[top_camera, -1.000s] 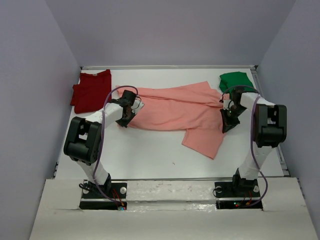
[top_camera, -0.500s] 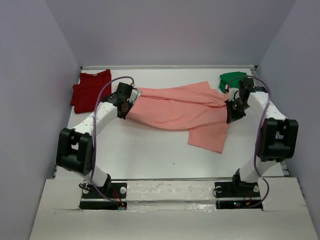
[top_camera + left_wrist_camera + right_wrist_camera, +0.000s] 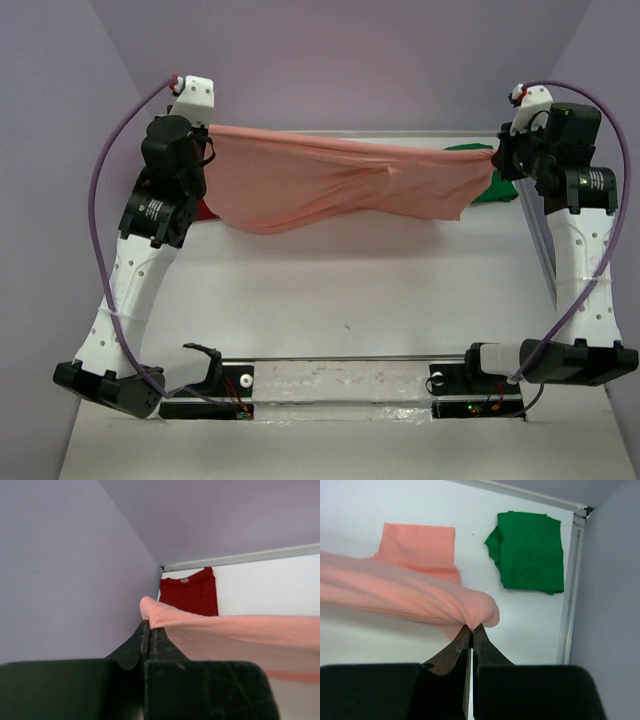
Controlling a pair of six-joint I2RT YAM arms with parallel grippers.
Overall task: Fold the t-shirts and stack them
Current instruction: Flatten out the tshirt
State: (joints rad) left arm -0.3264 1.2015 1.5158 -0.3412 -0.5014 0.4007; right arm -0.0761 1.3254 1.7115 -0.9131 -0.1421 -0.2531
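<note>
The pink t-shirt's hem (image 3: 295, 218) is hanging bunched up below the t-shirt's stretched part, so both my grippers need to swing the t-shirt toward the back wall (image 3: 335, 75) and then pull back to lay it out flat.
The salmon-pink t-shirt (image 3: 340, 185) hangs stretched in the air between both raised arms, sagging toward the table in the middle. My left gripper (image 3: 207, 130) is shut on its left end (image 3: 155, 612), and my right gripper (image 3: 497, 155) is shut on its right end (image 3: 480, 610). In the right wrist view a sleeve of the pink shirt (image 3: 417, 547) shows beyond the stretched band. The dark red t-shirt (image 3: 190, 594) lies flat in the far left corner, mostly hidden behind my left arm from above. The bright green t-shirt (image 3: 527, 550) lies folded in the far right corner (image 3: 490, 185).
Grey walls close in the white table (image 3: 350, 290) on the left, back and right. A metal rail (image 3: 570, 590) runs along the right edge beside the green shirt. Both arm bases sit at the near edge.
Both arms have risen from the table and lifted the pink shirt up and toward the back, pulling it taut. It lay on the table before.
</note>
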